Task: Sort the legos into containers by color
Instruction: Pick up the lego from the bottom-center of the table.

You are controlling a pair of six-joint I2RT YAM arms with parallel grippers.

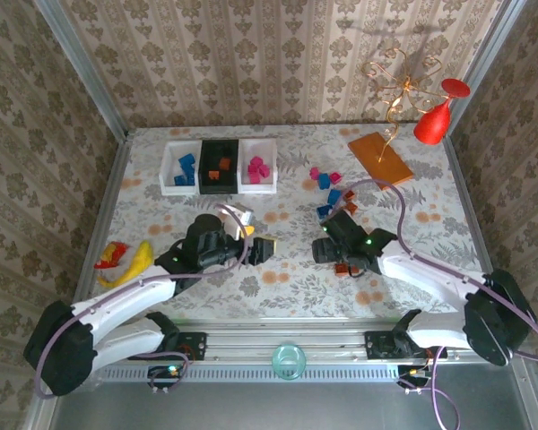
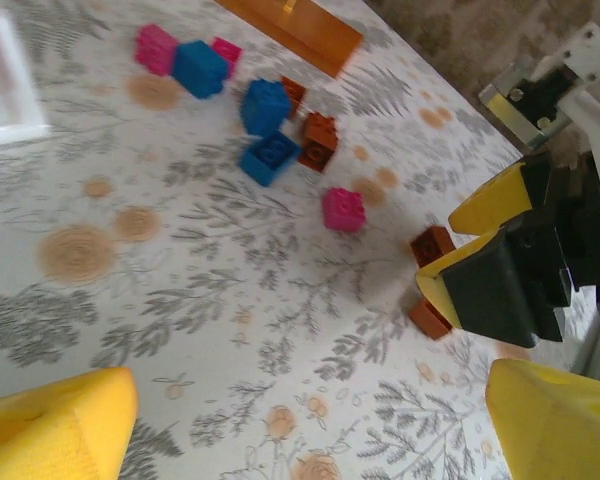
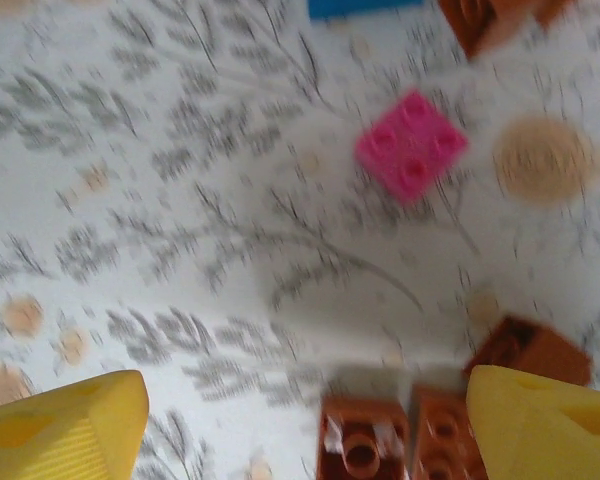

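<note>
Next, my left gripper moves back toward the banana (image 1: 141, 261) before my right gripper carries a brick across, because my left gripper is hovering between the orange-brown bricks and the black tray (image 1: 219, 167).
Three containers stand in a row at the back left: a white tray (image 1: 169, 170) with blue legos, a black tray (image 1: 220, 167) with orange-brown ones, and a white tray (image 1: 257, 170) with pink ones. Loose legos (image 1: 332, 193) lie mid-table in all three colours. My right gripper (image 1: 327, 249) (image 3: 305, 430) is open, low over the table. Two orange-brown bricks (image 3: 362, 440) lie between its fingers, close to the right finger (image 3: 540, 420), with a third (image 3: 530, 350) just beyond. A pink lego (image 3: 410, 145) lies ahead. My left gripper (image 1: 264, 248) (image 2: 310, 430) is open, with nothing between its fingers.
An orange-brown flat board (image 1: 379, 159) lies at the back right, next to a red goblet (image 1: 433, 121) and a gold wire ornament. A banana (image 1: 134, 264) and a red item (image 1: 108, 257) sit at the near left. Patterned walls enclose the table.
</note>
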